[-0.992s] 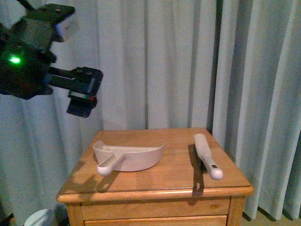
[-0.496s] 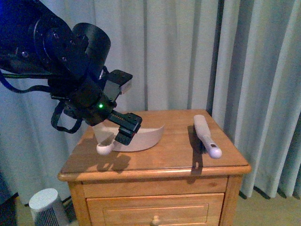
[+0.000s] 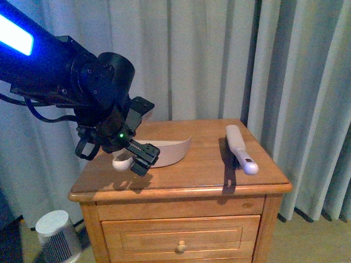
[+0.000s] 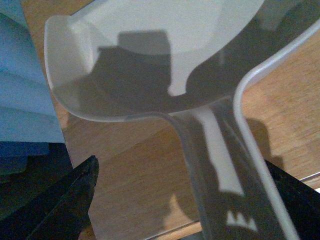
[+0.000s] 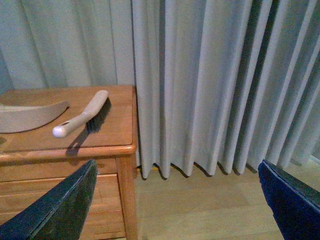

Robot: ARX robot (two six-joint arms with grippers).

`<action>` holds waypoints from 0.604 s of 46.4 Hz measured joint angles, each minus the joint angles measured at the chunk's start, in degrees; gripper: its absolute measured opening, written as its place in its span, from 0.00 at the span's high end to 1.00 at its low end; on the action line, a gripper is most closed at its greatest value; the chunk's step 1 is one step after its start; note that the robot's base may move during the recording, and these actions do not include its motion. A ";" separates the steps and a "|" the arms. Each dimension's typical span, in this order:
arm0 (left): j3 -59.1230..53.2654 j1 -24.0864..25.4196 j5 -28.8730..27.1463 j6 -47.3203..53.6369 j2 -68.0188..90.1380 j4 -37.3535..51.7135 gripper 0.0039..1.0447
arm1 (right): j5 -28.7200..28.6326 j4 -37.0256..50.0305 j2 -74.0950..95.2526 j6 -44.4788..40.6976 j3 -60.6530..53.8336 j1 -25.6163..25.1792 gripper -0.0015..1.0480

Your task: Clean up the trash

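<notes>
I expect the beige dustpan point(image 3: 172, 153) to keep the paper wad near its back when I carry it, because the dustpan's raised rim point(image 4: 131, 118) curves around its handle end.
No crumpled white paper wad shows in any view; the trash is hidden or out of view. My left gripper point(image 3: 141, 159) is open and hangs just over the handle of the beige dustpan point(image 3: 170, 152) on the wooden nightstand point(image 3: 181, 183). In the left wrist view the dustpan handle point(image 4: 220, 165) runs between my open black fingers point(image 4: 60, 200), untouched. The white-handled brush point(image 3: 240, 149) lies at the nightstand's right side. My right gripper point(image 5: 177, 200) is open and empty, off to the right of the nightstand, over the floor; the brush point(image 5: 80, 119) and dustpan point(image 5: 30, 117) show in its view.
Grey curtains point(image 3: 219, 60) hang close behind and to the right of the nightstand. A small white round appliance point(image 3: 55, 233) stands on the floor at the lower left. A drawer with a knob point(image 3: 178, 247) faces forward. Bare wooden floor point(image 5: 200, 210) lies right of the nightstand.
The camera view has dropped, showing the drawers. My left arm has swung down from high at the left onto the dustpan's handle. The dustpan and brush have not moved.
</notes>
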 joint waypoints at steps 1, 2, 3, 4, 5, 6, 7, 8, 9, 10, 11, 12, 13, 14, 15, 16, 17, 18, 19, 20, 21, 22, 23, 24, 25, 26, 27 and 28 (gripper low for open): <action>0.09 0.07 -0.02 0.02 0.09 -0.11 0.07 | 0.00 0.00 0.00 0.00 0.00 0.00 0.07; 0.11 0.11 -0.02 0.02 0.11 -0.17 0.07 | 0.00 0.00 0.00 0.00 0.00 0.00 0.07; 0.13 0.17 -0.02 0.02 0.15 -0.20 0.07 | 0.00 0.00 0.00 0.00 0.00 0.00 0.07; 0.17 0.22 -0.02 0.04 0.17 -0.24 0.07 | 0.00 0.00 0.00 -0.02 0.00 0.00 0.07; 0.20 0.24 -0.02 0.04 0.17 -0.28 0.07 | 0.00 0.00 0.00 0.00 0.00 0.00 0.07; 0.22 0.31 -0.04 0.11 0.17 -0.31 0.07 | 0.00 0.00 0.00 0.00 0.00 0.00 0.07; 0.22 0.33 -0.07 0.35 0.17 -0.33 0.08 | 0.00 0.00 0.00 -0.02 0.00 0.00 0.07; 0.22 0.33 -0.11 0.42 0.17 -0.35 0.09 | 0.00 0.00 0.00 0.00 0.00 0.00 0.07; 0.22 0.35 -0.24 0.44 0.17 -0.44 0.13 | 0.00 0.00 0.00 0.00 0.00 0.00 0.07; 0.22 0.35 -0.24 0.48 0.17 -0.52 0.16 | 0.00 0.00 0.00 0.00 0.00 0.00 0.07; 0.22 0.35 -0.24 0.50 0.17 -0.59 0.18 | 0.00 0.00 0.00 0.00 0.00 0.00 0.07; 0.22 0.35 -0.24 0.61 0.17 -0.70 0.21 | 0.00 0.00 0.00 -0.02 0.00 0.00 0.07; 0.22 0.35 -0.24 0.68 0.17 -0.79 0.24 | 0.00 0.00 0.00 -0.02 0.00 0.00 0.07; 0.22 0.35 -0.24 0.70 0.17 -0.85 0.26 | 0.00 0.00 0.00 0.00 0.00 0.00 0.07; 0.22 0.35 -0.24 0.81 0.17 -0.92 0.30 | 0.00 0.00 0.00 -0.02 0.00 0.00 0.07; 0.22 0.37 -0.22 0.83 0.17 -0.94 0.33 | 0.00 0.00 0.00 0.00 0.00 0.00 0.07; 0.22 0.37 -0.22 0.85 0.17 -0.94 0.35 | 0.00 0.00 0.00 0.00 0.00 0.00 0.07; 0.22 0.37 -0.22 0.85 0.17 -0.94 0.38 | 0.00 0.00 0.00 0.00 0.00 0.00 0.07; 0.22 0.37 -0.22 0.85 0.17 -0.98 0.42 | 0.00 0.00 0.00 0.00 0.00 0.00 0.07; 0.22 0.37 -0.22 0.85 0.17 -1.03 0.43 | 0.00 0.00 0.00 0.00 0.00 0.00 0.07; 0.22 0.37 -0.20 0.85 0.17 -1.09 0.47 | 0.00 0.00 0.00 0.00 0.00 0.00 0.07; 0.22 0.37 -0.20 0.85 0.17 -1.20 0.50 | 0.00 0.00 0.00 0.00 0.00 0.00 0.07; 0.22 0.37 -0.20 0.85 0.17 -1.22 0.52 | 0.00 0.00 0.00 0.00 0.00 0.00 0.07; 0.22 0.37 -0.20 0.85 0.17 -1.27 0.55 | 0.00 0.00 0.00 0.00 0.00 0.00 0.07; 0.22 0.39 -0.13 0.85 0.17 -1.27 0.59 | 0.00 0.00 0.00 0.00 0.00 0.00 0.07; 0.22 0.42 -0.09 0.85 0.17 -1.27 0.61 | 0.00 0.00 0.00 0.00 0.00 0.00 0.07; 0.20 0.44 -0.02 0.85 0.17 -1.25 0.64 | 0.00 0.00 0.00 -0.02 0.00 0.00 0.07; 0.20 0.46 -0.02 0.83 0.17 -1.20 0.67 | 0.00 0.00 0.00 0.00 0.00 0.00 0.07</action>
